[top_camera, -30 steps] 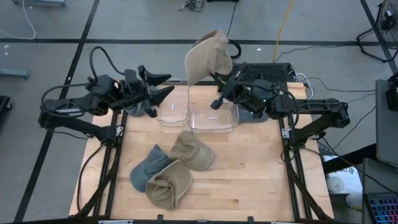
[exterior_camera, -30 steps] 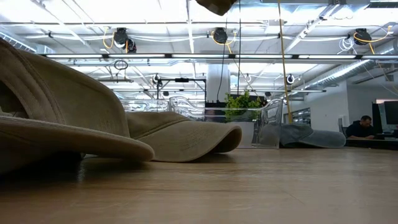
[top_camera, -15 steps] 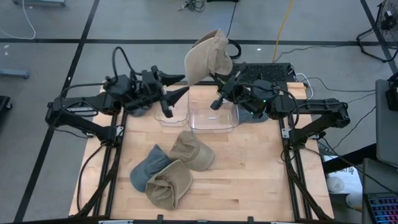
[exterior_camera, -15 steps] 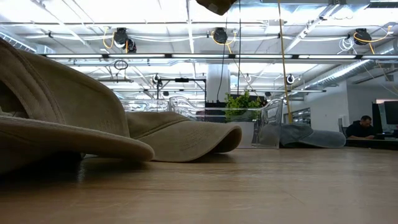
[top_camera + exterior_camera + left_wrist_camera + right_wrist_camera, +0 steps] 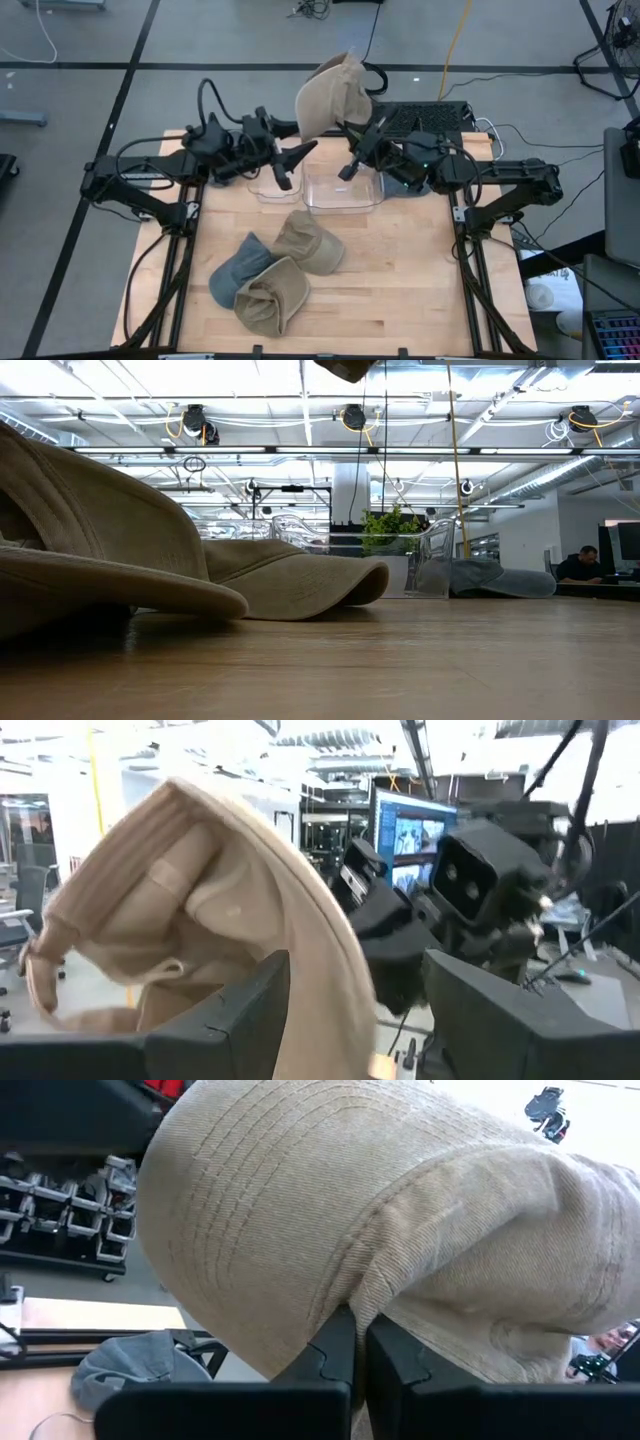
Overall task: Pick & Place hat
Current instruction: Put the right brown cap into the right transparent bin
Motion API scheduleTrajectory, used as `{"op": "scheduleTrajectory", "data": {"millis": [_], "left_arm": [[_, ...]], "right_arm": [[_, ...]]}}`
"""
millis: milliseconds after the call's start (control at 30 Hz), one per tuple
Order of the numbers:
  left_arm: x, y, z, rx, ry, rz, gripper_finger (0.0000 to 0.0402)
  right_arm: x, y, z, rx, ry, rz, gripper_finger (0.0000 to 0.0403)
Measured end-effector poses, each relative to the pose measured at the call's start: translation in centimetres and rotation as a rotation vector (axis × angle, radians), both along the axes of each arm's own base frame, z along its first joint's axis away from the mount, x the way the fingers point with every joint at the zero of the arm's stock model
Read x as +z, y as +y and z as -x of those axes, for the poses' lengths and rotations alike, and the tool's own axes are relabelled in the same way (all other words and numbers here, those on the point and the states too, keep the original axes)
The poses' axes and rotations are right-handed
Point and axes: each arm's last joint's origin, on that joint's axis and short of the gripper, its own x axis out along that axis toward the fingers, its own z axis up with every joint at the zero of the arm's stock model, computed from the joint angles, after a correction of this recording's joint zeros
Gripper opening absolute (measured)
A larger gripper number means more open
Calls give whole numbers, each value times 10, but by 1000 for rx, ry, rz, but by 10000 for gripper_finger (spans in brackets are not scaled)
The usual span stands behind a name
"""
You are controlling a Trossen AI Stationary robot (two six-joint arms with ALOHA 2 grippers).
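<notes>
The robot's right gripper is pinching the tan hat where brim meets top point(image 5: 354, 1288), so the left gripper needs to hold the hat's brim point(image 5: 318, 107) while the right gripper takes the hat's top.
A tan hat point(image 5: 333, 92) is held high over the table's far edge, above the clear bins. My right gripper point(image 5: 352, 1365) is shut on it from below. The hat's lowest part point(image 5: 345, 368) just shows at the top of the low view. My left gripper point(image 5: 300, 140) is open, level, and points at the hat from the table's left. In the left wrist view the tan hat point(image 5: 200, 920) fills the space ahead, and its lower edge comes down near the gap between my left fingers. My right gripper pinches the hat between its two fingers at the seam where the stitched brim meets the crown point(image 5: 358, 1312). The fingers come at it from below, slanting up. The hat stands above the fingers, clear of the table and bins. My left gripper: I cannot tell whether it touches the hat.
Two clear bins, a large one point(image 5: 343, 192) and a small one point(image 5: 275, 186), stand at the table's far middle. A grey hat point(image 5: 490, 576) lies to the right of the large bin. Nearer lie two tan hats point(image 5: 310, 240) point(image 5: 270, 295) and a grey-blue hat point(image 5: 235, 272).
My left gripper has moved toward the table's right edge, up to the held hat, and has stayed open. The hat and my right gripper have kept still.
</notes>
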Motion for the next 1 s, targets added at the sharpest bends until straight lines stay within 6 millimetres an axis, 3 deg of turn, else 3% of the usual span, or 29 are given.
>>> {"op": "scheduleTrajectory", "data": {"millis": [200,533,833,1000], "left_arm": [[2,0,0,-6,-28,33,200],[2,0,1,-12,-42,72,16],[4,4,5,-24,-44,57,9],[7,4,10,-31,-47,49,9]], "right_arm": [[0,3,0,10,1,1,0],[0,5,0,12,1,1,0],[0,5,0,16,-2,1,2],[1,10,0,31,0,12,25]]}}
